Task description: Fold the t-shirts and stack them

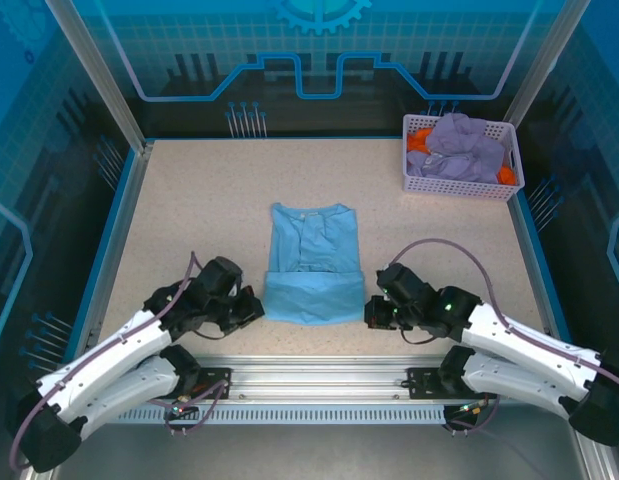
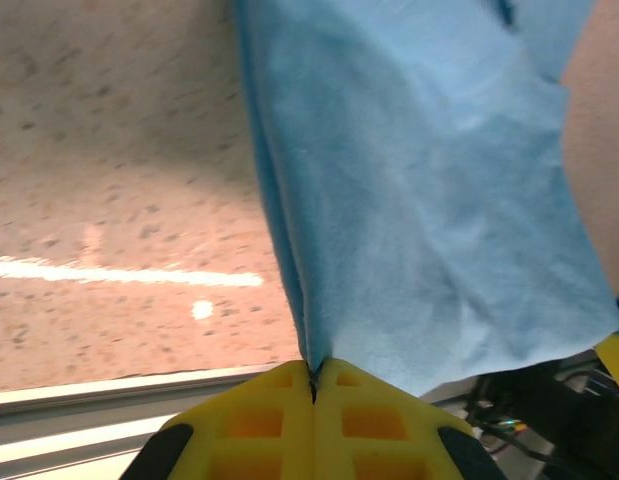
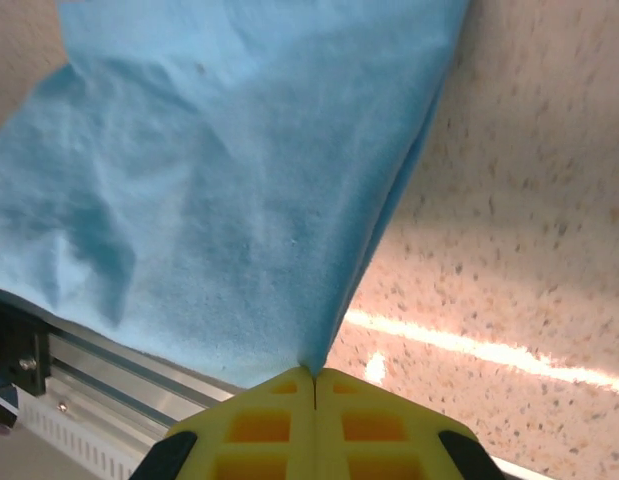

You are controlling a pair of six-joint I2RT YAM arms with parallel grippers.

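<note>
My left gripper continues to move the t-shirt's corner forward until the t-shirt's near edge [image 1: 315, 322], which runs straight and parallel to the collar [image 1: 313, 213], lies over the collar.
A light sky-blue t-shirt [image 1: 311, 262] lies in the middle of the table, its sides folded in and its collar at the far end. Its near hem is lifted but not yet folded over the body. My left gripper [image 1: 257, 306] is shut on the hem's left corner, and the cloth [image 2: 429, 190] rises from between the yellow fingers [image 2: 259, 415]. My right gripper [image 1: 372, 312] is shut on the right corner, with the cloth [image 3: 219, 190] running out of its closed fingers [image 3: 374, 420]. Lavender-purple shirts [image 1: 467, 150] and an orange shirt [image 1: 421, 138] fill the basket.
A lavender mesh basket [image 1: 459, 186] stands at the far right corner of the speckled table [image 1: 189, 220]. A blue rim bounds the table, with a metal rail [image 1: 319, 380] along the near edge by the arm bases.
</note>
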